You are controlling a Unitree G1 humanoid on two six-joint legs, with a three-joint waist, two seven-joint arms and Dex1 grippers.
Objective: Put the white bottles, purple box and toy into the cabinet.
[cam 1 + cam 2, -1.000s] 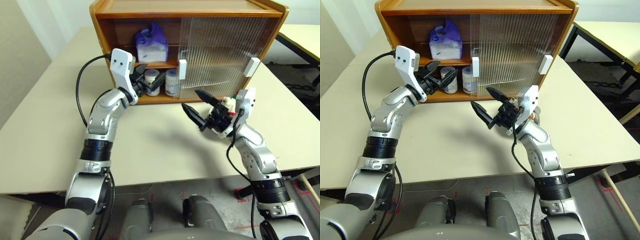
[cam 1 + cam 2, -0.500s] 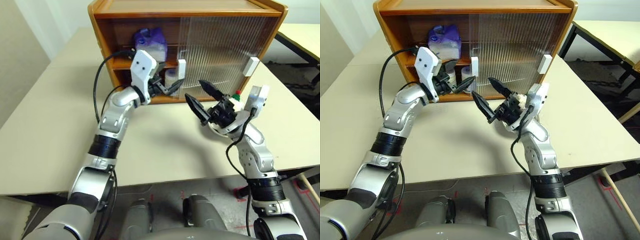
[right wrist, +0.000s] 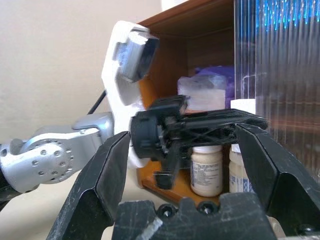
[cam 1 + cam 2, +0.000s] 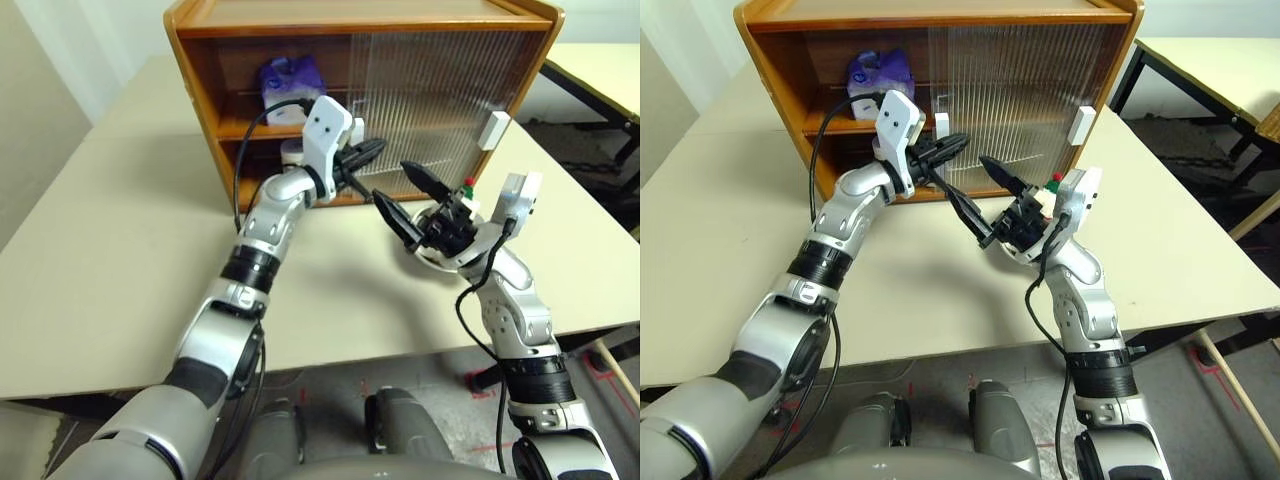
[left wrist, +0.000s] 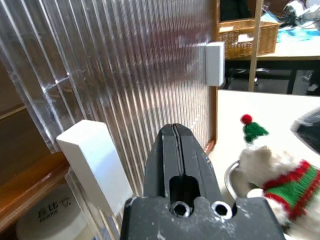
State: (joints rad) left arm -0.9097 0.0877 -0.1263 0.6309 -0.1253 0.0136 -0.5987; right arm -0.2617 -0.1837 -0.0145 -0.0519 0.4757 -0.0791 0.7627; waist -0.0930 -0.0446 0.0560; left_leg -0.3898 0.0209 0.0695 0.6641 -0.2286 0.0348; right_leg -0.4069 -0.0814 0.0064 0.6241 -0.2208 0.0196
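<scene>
The left gripper's closed fingers are beside the ribbed door's white handle [image 4: 942, 125], so the robot should keep pushing that handle until the door covers the cabinet's open half [image 4: 832, 85].
The brown cabinet [image 4: 200, 60] stands at the back of the table with its left half open. The purple box [image 4: 290, 78] lies on the upper shelf. Two white bottles [image 3: 206, 170] stand on the lower shelf. My left gripper [image 4: 378, 147] is shut and empty, held level in front of the ribbed door [image 5: 125, 65], right beside its white handle [image 5: 95, 160]. My right gripper [image 4: 392, 182] is open and empty, raised over the table just below the left one. The toy [image 5: 280, 170] sits in a silver bowl [image 5: 232, 177] behind the right gripper.
The ribbed sliding doors cover the cabinet's right half, and a second white handle [image 4: 492, 130] sits at the far right. Another table [image 4: 600, 65] stands off to the right. Bare tabletop [image 4: 120, 230] stretches to the left and front.
My left gripper has swung right from the open lower shelf to the door handle, and its fingers have shut. The right gripper stays open in nearly the same place.
</scene>
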